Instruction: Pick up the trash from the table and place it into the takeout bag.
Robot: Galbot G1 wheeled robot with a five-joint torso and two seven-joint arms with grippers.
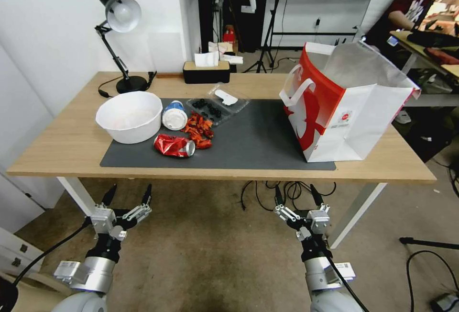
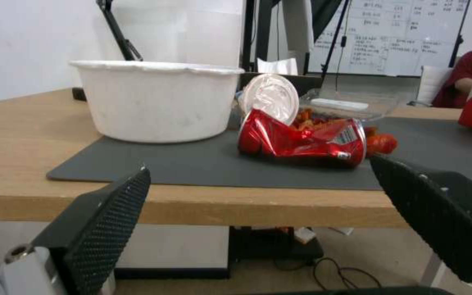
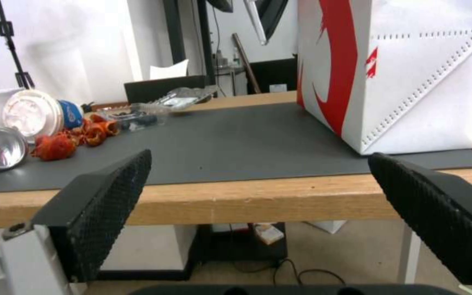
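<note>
The crushed red can (image 1: 174, 146) is caved in at the middle. It will pinch thin there when I lift it, and its round end will stay wide.
The trash lies on the left half of the dark mat (image 1: 253, 139) on the table (image 1: 71, 144): a white open bowl (image 1: 129, 116) (image 2: 157, 100), a blue cup with a white lid (image 1: 174, 116) on its side, red crayfish shells (image 1: 198, 130), a crushed red can (image 1: 174, 145) (image 2: 301, 139) and a clear tray (image 1: 217, 104). On the mat's right end the red and white takeout bag (image 1: 344, 106) (image 3: 411, 73) stands open. My left gripper (image 1: 128, 195) (image 2: 259, 166) hangs open below the table's front edge, facing the can. Open and empty too, my right gripper (image 1: 296, 195) (image 3: 260, 155) faces the bare mat left of the bag.
A black desk lamp (image 1: 129, 82) and a black tissue box (image 1: 206, 72) stand at the table's back edge. White table legs (image 1: 76, 195) and loose cables (image 1: 267, 192) are under the table, between and beside my arms. A second desk stands behind the bag.
</note>
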